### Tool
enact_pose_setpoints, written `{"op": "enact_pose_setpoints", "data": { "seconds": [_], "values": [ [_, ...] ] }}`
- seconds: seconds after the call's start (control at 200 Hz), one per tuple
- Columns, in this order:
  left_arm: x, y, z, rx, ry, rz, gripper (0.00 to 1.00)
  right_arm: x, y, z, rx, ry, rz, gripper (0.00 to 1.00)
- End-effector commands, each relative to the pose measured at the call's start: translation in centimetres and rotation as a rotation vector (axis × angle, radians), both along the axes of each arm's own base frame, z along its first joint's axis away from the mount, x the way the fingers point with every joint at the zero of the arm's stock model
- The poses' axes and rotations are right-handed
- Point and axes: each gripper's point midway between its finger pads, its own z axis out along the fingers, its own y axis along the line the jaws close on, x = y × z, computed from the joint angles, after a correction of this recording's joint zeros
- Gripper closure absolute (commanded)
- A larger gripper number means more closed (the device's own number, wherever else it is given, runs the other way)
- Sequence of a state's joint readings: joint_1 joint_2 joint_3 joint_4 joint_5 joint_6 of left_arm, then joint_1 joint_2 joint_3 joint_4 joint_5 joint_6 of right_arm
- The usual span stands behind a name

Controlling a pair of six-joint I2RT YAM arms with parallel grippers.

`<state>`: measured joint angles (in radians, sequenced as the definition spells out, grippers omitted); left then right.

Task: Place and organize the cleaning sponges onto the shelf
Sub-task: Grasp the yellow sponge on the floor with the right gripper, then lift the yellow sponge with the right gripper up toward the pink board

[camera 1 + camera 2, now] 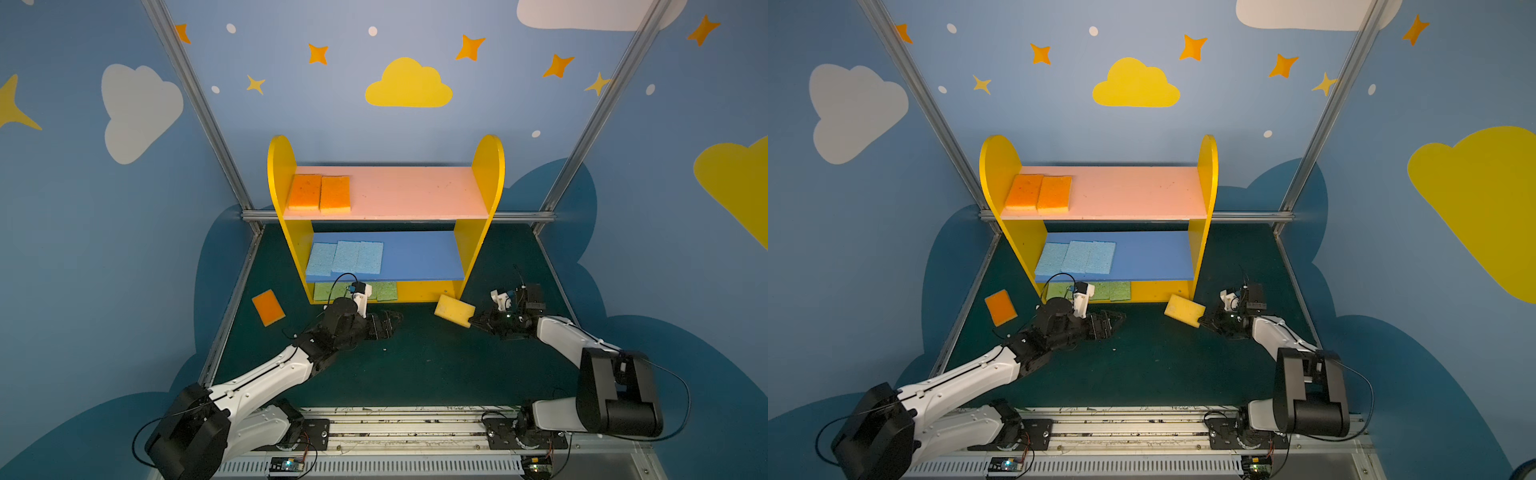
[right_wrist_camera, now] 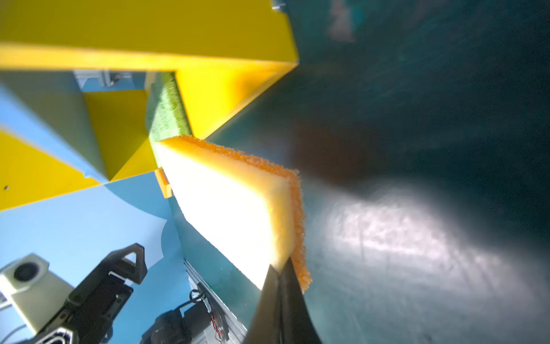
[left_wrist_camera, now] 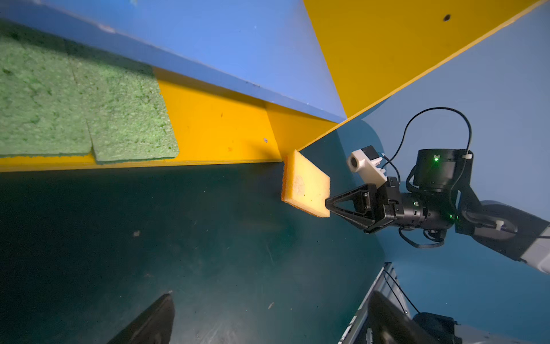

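My left gripper should hold the sponge's loose end [image 1: 441, 304] while my right gripper takes a new grip to place it orange-up, because the sponge's yellow side [image 1: 455, 310] is up in my right gripper.
The shelf [image 1: 486, 166] holds two orange sponges [image 1: 320, 193] on its pink board, three light blue sponges [image 1: 345, 257] on the blue board and green sponges [image 1: 386, 291] on the bottom yellow board. My right gripper [image 1: 471, 322] is shut on the edge of a yellow-faced sponge [image 1: 454, 311], held tilted just off the mat beside the shelf's right foot; the right wrist view shows the sponge [image 2: 226, 208] pinched at the gripper [image 2: 278, 268]. My left gripper [image 1: 392, 321] stands open and empty in front of the bottom board. Another orange sponge [image 1: 268, 307] lies on the mat, left of the shelf.
Dark green mat [image 1: 415, 365] covers the floor. Blue walls with metal frame posts [image 1: 232, 291] close in the left, right and back sides. A rail [image 1: 415, 428] carrying both arm bases runs along the front edge.
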<state>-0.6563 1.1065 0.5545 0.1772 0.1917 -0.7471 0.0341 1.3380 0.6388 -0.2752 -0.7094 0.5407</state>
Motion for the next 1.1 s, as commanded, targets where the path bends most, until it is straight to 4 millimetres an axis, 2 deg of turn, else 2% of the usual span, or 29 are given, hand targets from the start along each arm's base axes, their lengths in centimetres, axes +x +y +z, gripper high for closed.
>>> {"op": "enact_pose_setpoints", "data": {
  "seconds": [0.0, 0.11, 0.19, 0.37, 0.38, 0.4, 0.481, 0.651, 0.816, 0.951, 1.026, 1.091],
  "values": [
    [-1.1, -0.8, 2.0, -0.013, -0.019, -0.094, 0.0, -3.0, 2.0, 1.8, 0.015, -0.013, 0.131, 1.0],
    [-1.3, -1.3, 3.2, -0.055, -0.033, -0.126, 0.0, -4.8, 3.6, 4.3, 0.023, -0.083, 0.214, 1.0],
    [-1.6, -1.9, 4.2, -0.107, -0.04, -0.163, 0.0, -5.3, 4.9, 6.3, 0.074, -0.157, 0.27, 1.0],
    [-1.6, -2.7, 5.8, -0.159, -0.049, -0.198, 0.01, -5.0, 6.5, 9.7, 0.155, -0.294, 0.31, 1.0],
    [-1.6, -2.7, 5.8, -0.16, -0.051, -0.198, 0.01, -4.6, 6.6, 10.6, 0.16, -0.321, 0.314, 1.0],
    [-1.7, -2.8, 5.8, -0.161, -0.049, -0.199, 0.01, -4.6, 6.8, 11.1, 0.17, -0.331, 0.318, 1.0],
    [-1.5, -2.9, 6.0, -0.174, -0.049, -0.2, 0.01, -4.6, 7.7, 11.8, 0.195, -0.342, 0.347, 1.0],
    [-1.3, -4.1, 6.0, -0.212, -0.023, -0.239, 0.05, -4.5, 9.2, 11.3, 0.202, -0.28, 0.376, 1.0],
    [-0.9, -5.7, 6.0, -0.236, -0.007, -0.302, 0.21, -4.5, 10.0, 11.4, 0.206, -0.297, 0.398, 1.0],
    [-0.4, -6.0, 5.8, -0.243, 0.003, -0.297, 0.49, -4.6, 10.0, 11.6, 0.202, -0.304, 0.4, 0.98],
    [-0.4, -6.0, 5.8, -0.244, -0.002, -0.297, 0.59, -4.6, 9.9, 11.5, 0.194, -0.294, 0.393, 0.89],
    [-0.3, -5.8, 5.7, -0.241, -0.005, -0.282, 0.69, -4.5, 10.0, 11.5, 0.197, -0.289, 0.392, 0.74]
  ]
}}
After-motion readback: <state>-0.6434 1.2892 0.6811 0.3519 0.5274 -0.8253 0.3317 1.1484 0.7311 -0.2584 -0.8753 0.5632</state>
